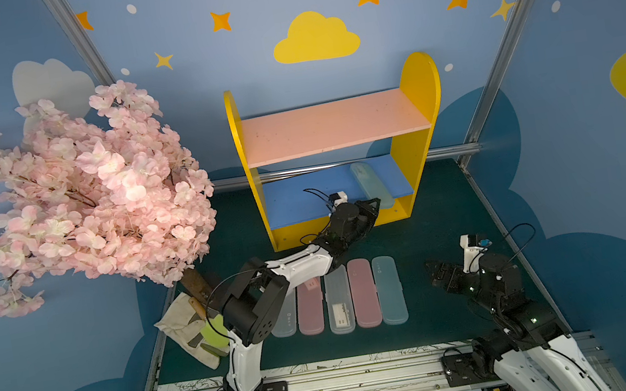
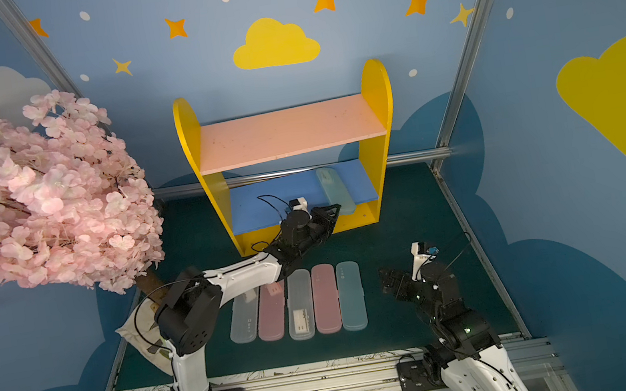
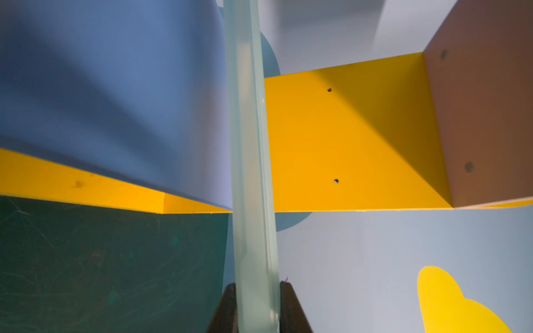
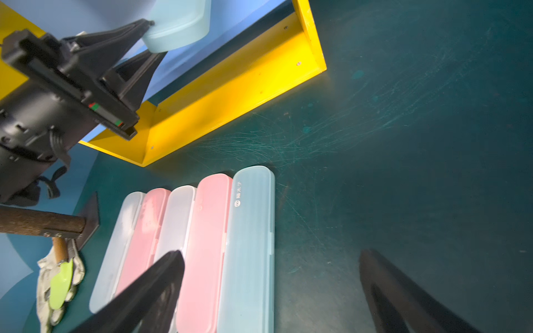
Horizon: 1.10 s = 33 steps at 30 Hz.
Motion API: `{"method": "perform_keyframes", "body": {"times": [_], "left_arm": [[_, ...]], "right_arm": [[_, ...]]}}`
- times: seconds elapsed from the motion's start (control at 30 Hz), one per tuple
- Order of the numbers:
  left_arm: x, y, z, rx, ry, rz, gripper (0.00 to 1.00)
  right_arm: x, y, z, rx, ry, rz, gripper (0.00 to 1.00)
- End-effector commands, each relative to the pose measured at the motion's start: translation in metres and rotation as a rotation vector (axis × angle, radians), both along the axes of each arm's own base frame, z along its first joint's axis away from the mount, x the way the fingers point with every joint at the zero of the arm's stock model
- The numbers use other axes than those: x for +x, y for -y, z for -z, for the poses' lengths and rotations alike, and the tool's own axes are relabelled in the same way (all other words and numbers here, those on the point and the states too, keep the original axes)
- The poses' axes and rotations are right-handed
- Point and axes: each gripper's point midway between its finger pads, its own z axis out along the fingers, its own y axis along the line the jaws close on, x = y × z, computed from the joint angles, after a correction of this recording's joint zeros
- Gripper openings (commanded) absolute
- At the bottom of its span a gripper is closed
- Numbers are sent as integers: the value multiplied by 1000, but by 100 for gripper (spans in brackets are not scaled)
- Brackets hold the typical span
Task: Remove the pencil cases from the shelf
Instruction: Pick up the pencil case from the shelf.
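Note:
My right gripper should keep going toward the pencil case's far half and close there, as my left gripper is holding the near end of the shelf's pencil case.
The shelf has yellow sides, a bare pink upper board and a blue lower board. One pale teal pencil case is held just above the blue board near the right panel. My left gripper is shut on its near end at the board's front edge. Several more pencil cases, clear, pink and teal, lie side by side on the green mat. My right gripper hangs open just right of that row, holding nothing.
A pink blossom tree overhangs the left side, its trunk base by the left arm. A cloth glove with a green trowel lies at the mat's front left. Blue walls and metal posts enclose the mat; a metal rail runs along the front.

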Motion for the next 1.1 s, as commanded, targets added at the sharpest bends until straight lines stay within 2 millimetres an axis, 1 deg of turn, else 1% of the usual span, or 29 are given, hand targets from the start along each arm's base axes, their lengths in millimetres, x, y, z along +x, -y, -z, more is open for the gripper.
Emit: {"method": "perform_keyframes", "body": {"times": [0.0,0.2,0.43,0.57,0.63,0.73,0.83,0.93,1.0,1.03,1.07], "left_arm": [[-22,-4,-36,-64,108,87,5],[-60,-26,-42,-65,144,151,4],[-109,-49,-45,-58,164,238,3],[-133,-66,-46,-50,182,260,3],[-145,-76,-51,-52,202,265,3],[-161,-86,-56,-48,216,276,3],[-174,-92,-58,-42,204,290,3],[-184,-98,-65,-57,220,296,3],[-189,-102,-69,-70,230,296,3],[-191,-103,-71,-77,234,295,3],[-193,-104,-73,-82,234,296,3]], "right_arm": [[-1,-16,-26,78,59,-76,99],[-6,-45,-46,202,75,-211,99],[-7,-76,-67,331,11,-365,98],[-6,-91,-81,430,-22,-435,98],[-4,-98,-89,493,-39,-463,96],[2,-106,-98,568,-54,-487,94],[8,-112,-107,617,-68,-503,91],[12,-117,-116,651,-85,-517,88],[17,-120,-114,666,-105,-516,86],[20,-121,-128,677,-79,-524,84],[22,-123,-131,686,-75,-531,83]]}}
